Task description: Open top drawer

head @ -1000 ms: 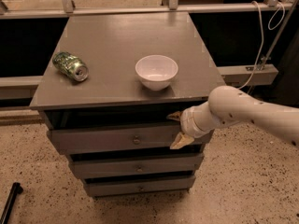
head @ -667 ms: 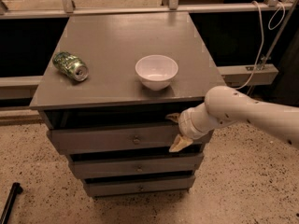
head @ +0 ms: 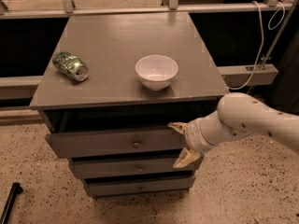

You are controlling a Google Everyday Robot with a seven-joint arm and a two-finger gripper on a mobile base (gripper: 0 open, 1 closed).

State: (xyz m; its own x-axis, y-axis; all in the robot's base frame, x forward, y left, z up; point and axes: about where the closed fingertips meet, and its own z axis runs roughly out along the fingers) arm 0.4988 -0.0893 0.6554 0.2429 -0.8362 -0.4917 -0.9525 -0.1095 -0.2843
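The upper finger of my gripper is low at the top drawer's upper edge (head: 164,128), so next I raise my gripper to the dark gap (head: 169,116) and pull that edge out.
The top drawer (head: 107,143) is the wide grey front just under the cabinet top, with a small round knob (head: 136,143) at its centre. It stands out a little from the cabinet, with a dark gap above it. My gripper (head: 182,143) is at the drawer front's right end, well right of the knob. It is open, with one tan fingertip (head: 177,126) at the front's upper edge and the other at its lower edge. The white arm reaches in from the right.
A white bowl (head: 156,71) and a green can (head: 70,66) lying on its side rest on the cabinet top (head: 121,36). Two more grey drawers (head: 135,168) sit below the top one. A black pole end (head: 10,202) lies on the speckled floor at the left.
The arm has shifted slightly outward from the cabinet. The drawer has slid out a little; the bowl and can have not visibly moved.
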